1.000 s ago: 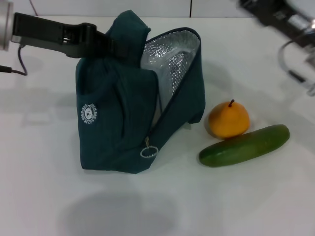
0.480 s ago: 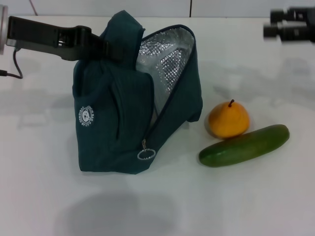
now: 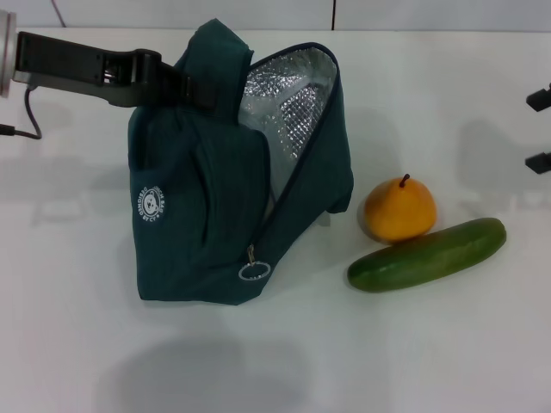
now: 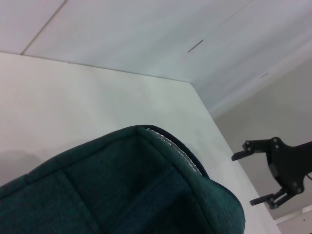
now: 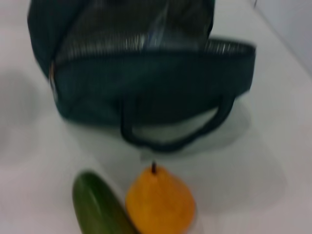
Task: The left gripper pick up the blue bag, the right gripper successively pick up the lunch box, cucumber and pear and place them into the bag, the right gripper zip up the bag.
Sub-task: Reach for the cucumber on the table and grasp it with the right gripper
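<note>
I can see the cucumber's end (image 3: 487, 236) facing my open right gripper, clear of the pear, so should approach that end (image 3: 475, 242) next until my fingers straddle it, then close.
The blue bag (image 3: 202, 198) stands left of centre with its mouth open and its silver lining (image 3: 288, 107) showing. My left gripper (image 3: 182, 84) comes in from the left and is shut on the bag's top handge fabric, holding it up. The pear (image 3: 399, 209) and the cucumber (image 3: 428, 255) lie side by side on the table right of the bag. My right gripper (image 3: 541, 129) hangs open at the right edge, beyond the pear, with nothing in it; it also shows open in the left wrist view (image 4: 252, 178). The lunch box is hidden.
The white table (image 3: 258, 361) runs to a pale wall at the back. In the right wrist view the bag (image 5: 146, 73) shows its loop handle (image 5: 175, 134) hanging toward the pear (image 5: 161, 204) and the cucumber (image 5: 97, 207). A zipper ring (image 3: 255, 271) hangs at the bag's lower front.
The right gripper has swung from the upper right corner down along the right edge. The bag shifted a little to the left early on and now holds still.
</note>
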`<state>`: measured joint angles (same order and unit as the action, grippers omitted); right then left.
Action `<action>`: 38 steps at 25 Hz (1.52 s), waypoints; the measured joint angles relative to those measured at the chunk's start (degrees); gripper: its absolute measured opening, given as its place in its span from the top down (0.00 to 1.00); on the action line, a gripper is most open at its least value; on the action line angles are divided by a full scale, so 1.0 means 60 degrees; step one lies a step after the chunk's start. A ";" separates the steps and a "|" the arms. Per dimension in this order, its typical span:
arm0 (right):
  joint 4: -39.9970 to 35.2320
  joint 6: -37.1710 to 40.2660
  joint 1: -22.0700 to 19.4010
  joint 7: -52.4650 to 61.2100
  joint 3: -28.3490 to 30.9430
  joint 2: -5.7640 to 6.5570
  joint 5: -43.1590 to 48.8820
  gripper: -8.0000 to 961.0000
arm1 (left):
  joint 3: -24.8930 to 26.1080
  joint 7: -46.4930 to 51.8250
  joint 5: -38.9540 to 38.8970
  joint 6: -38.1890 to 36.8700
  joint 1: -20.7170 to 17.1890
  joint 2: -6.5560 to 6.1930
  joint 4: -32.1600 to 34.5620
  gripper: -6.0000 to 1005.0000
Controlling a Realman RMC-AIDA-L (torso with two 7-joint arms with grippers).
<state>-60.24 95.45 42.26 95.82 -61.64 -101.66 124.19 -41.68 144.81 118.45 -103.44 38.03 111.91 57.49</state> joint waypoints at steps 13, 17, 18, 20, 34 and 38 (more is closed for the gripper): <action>0.0164 0.0131 0.0840 -0.0881 -0.1390 -0.1258 0.2196 0.09 | -0.0002 0.0049 0.0000 0.0236 0.0121 0.0150 -0.0080 0.95; 0.0756 -0.0198 0.0930 -0.1367 -0.1374 -0.1667 0.2542 0.10 | -0.0047 0.0060 0.0004 0.0317 0.0170 0.0179 -0.0080 0.95; 0.0859 -0.0285 0.0932 -0.1464 -0.1368 -0.1747 0.2571 0.10 | -0.0051 0.0060 0.0004 0.0324 0.0180 0.0179 -0.0079 0.95; 0.1038 -0.0415 0.0933 -0.1590 -0.1370 -0.1848 0.2591 0.10 | -0.0053 0.0062 0.0012 0.0333 0.0212 0.0182 -0.0081 0.95; 0.2206 -0.1261 0.1253 -0.2020 -0.1498 -0.2218 0.2825 0.12 | -0.0055 0.0064 0.0020 0.0337 0.0298 0.0186 -0.0090 0.95; 0.2426 -0.1401 0.1311 -0.2142 -0.1494 -0.2247 0.2830 0.12 | -0.0055 0.0064 0.0027 0.0346 0.0366 0.0178 -0.0089 0.95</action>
<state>-45.68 87.05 50.13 82.98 -70.61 -115.14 141.17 -42.01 145.20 118.61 -101.37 40.22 112.98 56.95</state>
